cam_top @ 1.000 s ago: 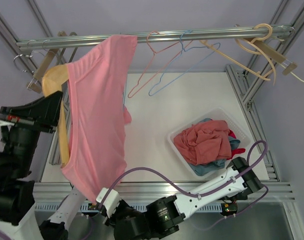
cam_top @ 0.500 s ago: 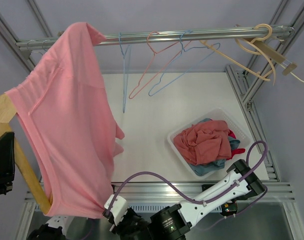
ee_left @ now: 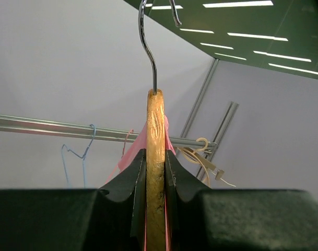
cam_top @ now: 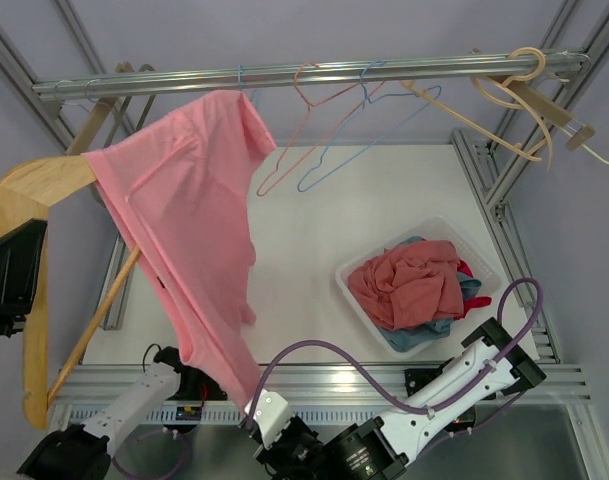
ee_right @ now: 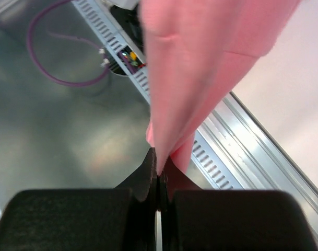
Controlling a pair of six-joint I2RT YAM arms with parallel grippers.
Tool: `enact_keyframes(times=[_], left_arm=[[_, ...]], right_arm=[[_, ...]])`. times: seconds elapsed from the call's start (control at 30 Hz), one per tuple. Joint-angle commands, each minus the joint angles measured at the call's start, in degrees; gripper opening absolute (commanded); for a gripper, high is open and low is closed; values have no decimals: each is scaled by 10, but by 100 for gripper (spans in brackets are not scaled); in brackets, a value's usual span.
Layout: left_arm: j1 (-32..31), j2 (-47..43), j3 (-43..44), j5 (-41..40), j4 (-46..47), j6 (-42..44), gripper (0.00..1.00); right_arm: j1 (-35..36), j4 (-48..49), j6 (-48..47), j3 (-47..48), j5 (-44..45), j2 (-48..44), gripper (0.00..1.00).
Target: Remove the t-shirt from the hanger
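Note:
The t-shirt drapes over the hanger's raised arm with its hem low, so my left gripper should lower the hanger while my right gripper pulls toward the bin (cam_top: 421, 288).
A pink t-shirt (cam_top: 189, 230) hangs from a wooden hanger (cam_top: 39, 185) held high at the left of the top view, clear of the rail. My left gripper (ee_left: 155, 172) is shut on the hanger (ee_left: 155, 136); its steel hook (ee_left: 148, 36) points up and a sliver of pink cloth shows behind it. My right gripper (ee_right: 160, 170) is shut on the shirt's lower hem (ee_right: 200, 68), low at the near edge of the table. In the top view that hem runs down to the right arm's wrist (cam_top: 269, 410). The shirt is stretched between both grippers.
A steel rail (cam_top: 314, 72) spans the back with pink, blue and wooden hangers (cam_top: 324, 140) on it. A clear bin (cam_top: 484, 262) of crumpled clothes sits on the white table at the right. Aluminium frame posts stand at both sides.
The hanger with the shirt has moved left and turned, its near end now out of the cloth. The right gripper, still on the hem, has moved right.

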Motion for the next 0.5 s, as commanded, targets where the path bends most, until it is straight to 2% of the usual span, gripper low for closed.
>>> enact_keyframes(times=[0.0, 0.03, 0.07, 0.2, 0.37, 0.47], left_arm=[[-13, 30, 35, -49, 155, -12, 0], [-12, 24, 29, -31, 156, -35, 0], [-12, -2, -8, 9, 159, -46, 0], [-5, -82, -121, 78, 161, -74, 0], [-5, -158, -183, 150, 161, -95, 0], [0, -183, -209, 196, 161, -111, 0]], right_arm=[[18, -117, 90, -12, -18, 6, 0], [19, -141, 92, 0, -1, 8, 0], [21, -151, 84, 32, 13, 9, 0], [30, -216, 49, 127, 78, 22, 0], [33, -436, 135, 231, 173, 17, 0], [34, -438, 126, 221, 228, -39, 0]])
